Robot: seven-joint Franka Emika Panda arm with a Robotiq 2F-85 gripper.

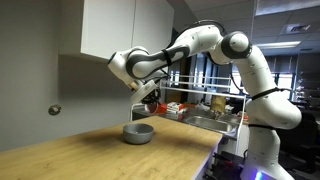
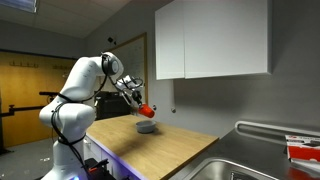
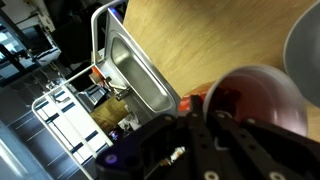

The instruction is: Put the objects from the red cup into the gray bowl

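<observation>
The red cup's bottom (image 2: pixel 150 111) hangs below its opening, so next my gripper moves down and swings the cup's bottom up, to tilt the opening toward the gray bowl (image 1: pixel 138 133).
My gripper (image 1: pixel 147 94) is shut on the red cup (image 1: pixel 151 101) and holds it tilted in the air just above the gray bowl (image 1: pixel 138 132), which sits on the wooden countertop. Both also show in an exterior view, the red cup (image 2: pixel 147 109) over the gray bowl (image 2: pixel 146 126). In the wrist view the gripper's fingers (image 3: pixel 205 118) clasp the red cup (image 3: pixel 258 98), and the gray bowl's rim (image 3: pixel 306 50) shows at the right edge. I cannot see what is inside the cup or the bowl.
A steel sink (image 3: pixel 140 70) is set in the countertop (image 1: pixel 90 150), with a bare white rail frame beside it. White wall cabinets (image 2: pixel 215 38) hang above the counter. The counter's front edge (image 2: pixel 150 165) is near.
</observation>
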